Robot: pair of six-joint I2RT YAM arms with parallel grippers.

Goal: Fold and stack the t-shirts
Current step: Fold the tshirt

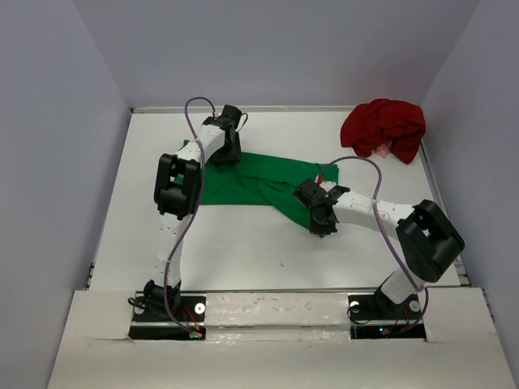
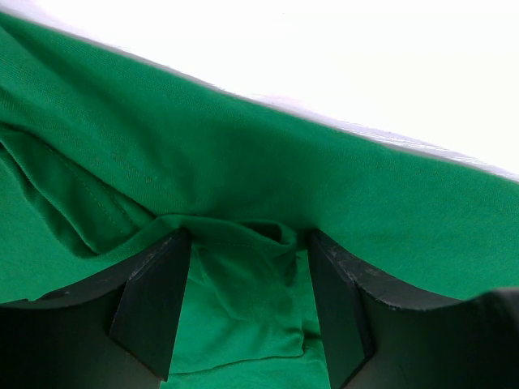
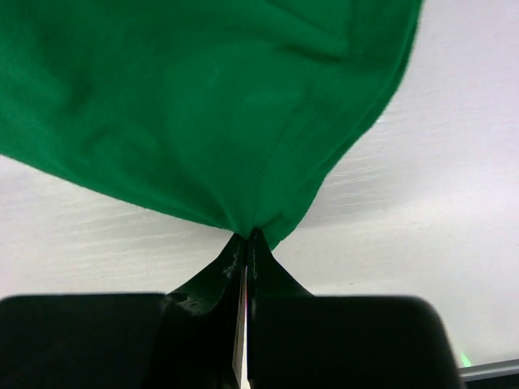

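Note:
My right gripper should keep carrying toward the back corner [image 1: 333, 169] and let go beside it, since it is pinching the green t-shirt's near corner [image 3: 258, 212] and the t-shirt's back edge lies flat.
The bright green t-shirt [image 1: 251, 182] lies spread, with wrinkles, across the middle of the white table [image 1: 243, 259]. My left gripper [image 1: 229, 152] is down on its back left part. In the left wrist view the left gripper [image 2: 247, 243] is open, and a bunched fold of green t-shirt [image 2: 243, 146] sits between its black fingers [image 2: 154, 300]. My right gripper [image 1: 316, 220] is at the shirt's near right corner. In the right wrist view the right gripper [image 3: 250, 237] is shut on a pinched edge of the green t-shirt [image 3: 186, 105]. The dark red t-shirt [image 1: 383, 128] lies crumpled at the back right.
Grey walls close in the table at the back and on both sides. A raised white rail [image 1: 276, 308] with both arm bases runs along the near edge. The red heap sits close to the right wall.

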